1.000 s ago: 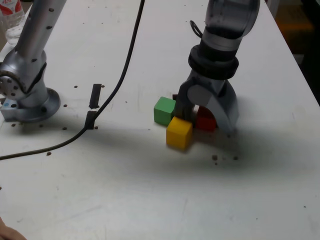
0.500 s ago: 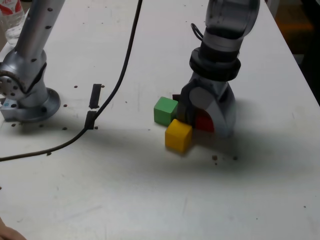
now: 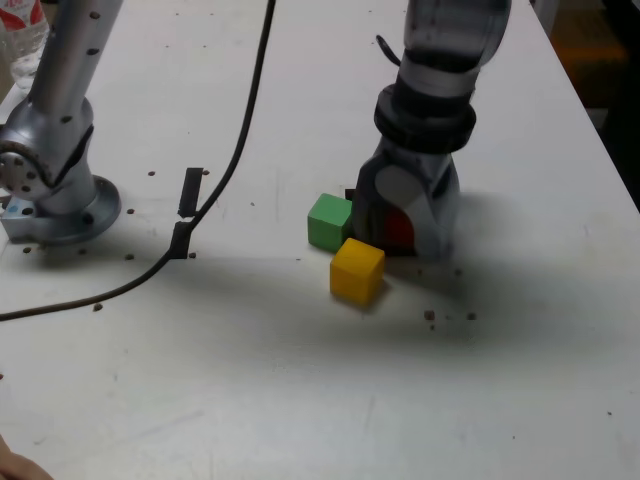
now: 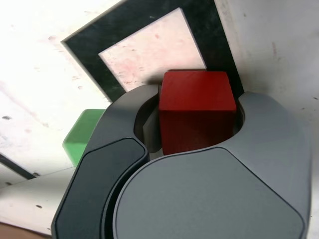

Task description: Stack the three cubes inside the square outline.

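Observation:
The red cube (image 4: 197,94) sits crooked across the edge of the square outline. My gripper should pick up the cube, turn it straight and lower it inside the outline (image 4: 155,50).
My gripper (image 3: 402,238) stands upright at table level, shut on the red cube (image 3: 398,228). The wrist view shows the red cube (image 4: 197,107) squeezed between the two grey fingers (image 4: 142,130). The square outline (image 4: 84,55), black tape around a white centre, lies just beyond the cube, and the cube overlaps one of its edges. In the exterior view only a corner of the outline (image 3: 349,193) shows behind the gripper. The green cube (image 3: 329,221) sits on the table at the exterior view's left of the gripper. The yellow cube (image 3: 357,270) sits just in front of it.
The arm's base (image 3: 60,205) stands at the exterior view's far left. A black cable (image 3: 240,150) runs across the table past two short black tape strips (image 3: 191,190). A bottle (image 3: 22,25) stands at the back left corner. The table's edge (image 3: 600,130) runs along the right.
The jaws have closed from partly open onto the red cube. The green and yellow cubes have stayed where they were.

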Tool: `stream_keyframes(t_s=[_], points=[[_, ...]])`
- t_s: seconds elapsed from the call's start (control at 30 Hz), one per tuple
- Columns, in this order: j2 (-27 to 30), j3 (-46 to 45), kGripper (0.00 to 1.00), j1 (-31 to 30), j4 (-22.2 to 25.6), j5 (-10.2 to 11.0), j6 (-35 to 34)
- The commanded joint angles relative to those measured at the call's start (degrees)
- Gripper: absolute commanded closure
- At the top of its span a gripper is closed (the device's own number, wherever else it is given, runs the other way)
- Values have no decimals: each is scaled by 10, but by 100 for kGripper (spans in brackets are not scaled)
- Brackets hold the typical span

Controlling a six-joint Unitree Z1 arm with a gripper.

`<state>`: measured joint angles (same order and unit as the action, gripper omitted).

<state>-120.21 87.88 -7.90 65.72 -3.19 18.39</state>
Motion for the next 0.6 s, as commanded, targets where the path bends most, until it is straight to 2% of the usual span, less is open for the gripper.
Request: stream_keyframes(t_s=[0.0, 0.23, 0.4, 0.57], points=[[25, 0, 92, 1, 13, 9, -10], [78, 9, 92, 2, 60, 40, -57], [87, 13, 92, 4, 68, 40, -97], [79, 13, 92, 4, 67, 38, -172]])
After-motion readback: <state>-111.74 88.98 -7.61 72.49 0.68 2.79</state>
